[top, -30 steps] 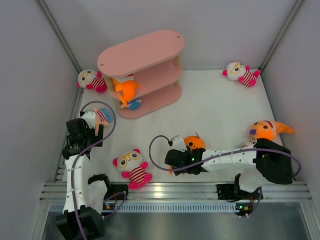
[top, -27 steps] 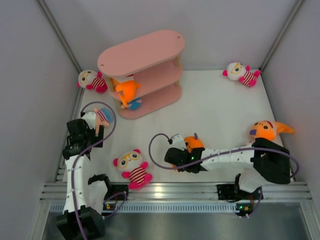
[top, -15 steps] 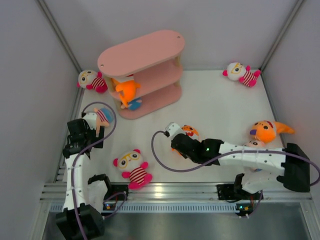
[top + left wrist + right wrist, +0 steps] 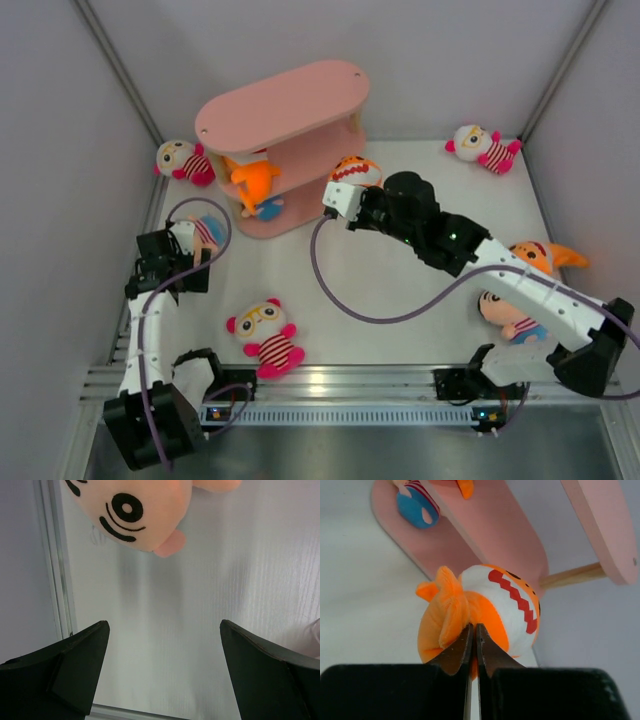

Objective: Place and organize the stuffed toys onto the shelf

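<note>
My right gripper is carrying the shark inward, and the orange shark's head (image 4: 356, 172) faces the pink shelf's open middle board (image 4: 311, 160). It should keep going until the shark sits next to the other shark.
The pink shelf (image 4: 285, 140) stands at the back left. My right gripper (image 4: 352, 190) is shut on an orange toothy shark (image 4: 352, 170) and holds it just off the shelf's right end. In the right wrist view the jaws (image 4: 474, 630) pinch the shark's (image 4: 490, 610) plush, with the shelf boards (image 4: 495, 535) right behind it. My left gripper (image 4: 175, 262) is open above the table, just short of a peach-faced striped doll (image 4: 205, 232). The left wrist view shows that doll's face (image 4: 140, 505) beyond the wide-apart fingers (image 4: 165, 625), with nothing between them.
Another shark (image 4: 253, 180) and a blue-striped doll (image 4: 265, 208) sit on the shelf's left end. White-faced dolls lie left of the shelf (image 4: 183, 160), near the front (image 4: 265, 335) and at the back right (image 4: 483, 147). A shark (image 4: 535, 258) and a peach doll (image 4: 510, 312) lie at the right.
My right gripper closed on the shark near the front centre, lifted it and carried it back to the shelf's right end. The left arm barely moved.
</note>
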Robot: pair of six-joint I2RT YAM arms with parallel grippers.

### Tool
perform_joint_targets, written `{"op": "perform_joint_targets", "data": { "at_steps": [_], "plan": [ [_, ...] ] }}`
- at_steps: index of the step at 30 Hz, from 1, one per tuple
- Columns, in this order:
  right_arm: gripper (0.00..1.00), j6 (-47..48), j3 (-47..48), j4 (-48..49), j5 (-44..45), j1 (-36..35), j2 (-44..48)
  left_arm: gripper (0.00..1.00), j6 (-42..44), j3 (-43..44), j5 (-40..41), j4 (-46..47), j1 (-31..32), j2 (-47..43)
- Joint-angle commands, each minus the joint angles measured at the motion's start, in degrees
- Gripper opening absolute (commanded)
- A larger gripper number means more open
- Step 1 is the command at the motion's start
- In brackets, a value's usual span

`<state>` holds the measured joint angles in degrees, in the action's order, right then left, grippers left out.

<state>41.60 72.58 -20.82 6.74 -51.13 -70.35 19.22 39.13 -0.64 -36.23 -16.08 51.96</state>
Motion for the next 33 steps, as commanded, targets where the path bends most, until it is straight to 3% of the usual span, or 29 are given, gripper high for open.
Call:
{"op": "perform_joint_targets", "data": {
  "at_steps": [1,6,17,27,33],
  "plan": [
    [0.00,11.3,8.0,2.4,-6.5,2.4,-6.1,0.98,-1.0,2.7,-1.3,0.0,0.1,2.8],
    [0.00,17.7,14.9,5.0,-11.6,3.8,-12.1,0.95,-0.5,3.5,-2.5,-0.6,0.1,6.7],
    [0.00,22.5,30.6,8.9,-28.6,10.1,-30.2,0.94,-2.0,6.3,-2.0,-1.1,0.0,11.9],
    [0.00,24.3,32.4,12.5,-40.0,13.6,-39.3,0.93,-1.8,6.5,-3.0,-1.0,0.0,14.5],
    [0.00,24.8,31.2,12.0,-41.5,15.5,-40.0,0.93,-1.7,6.5,-2.8,-1.0,0.0,15.4]
  ]
}}
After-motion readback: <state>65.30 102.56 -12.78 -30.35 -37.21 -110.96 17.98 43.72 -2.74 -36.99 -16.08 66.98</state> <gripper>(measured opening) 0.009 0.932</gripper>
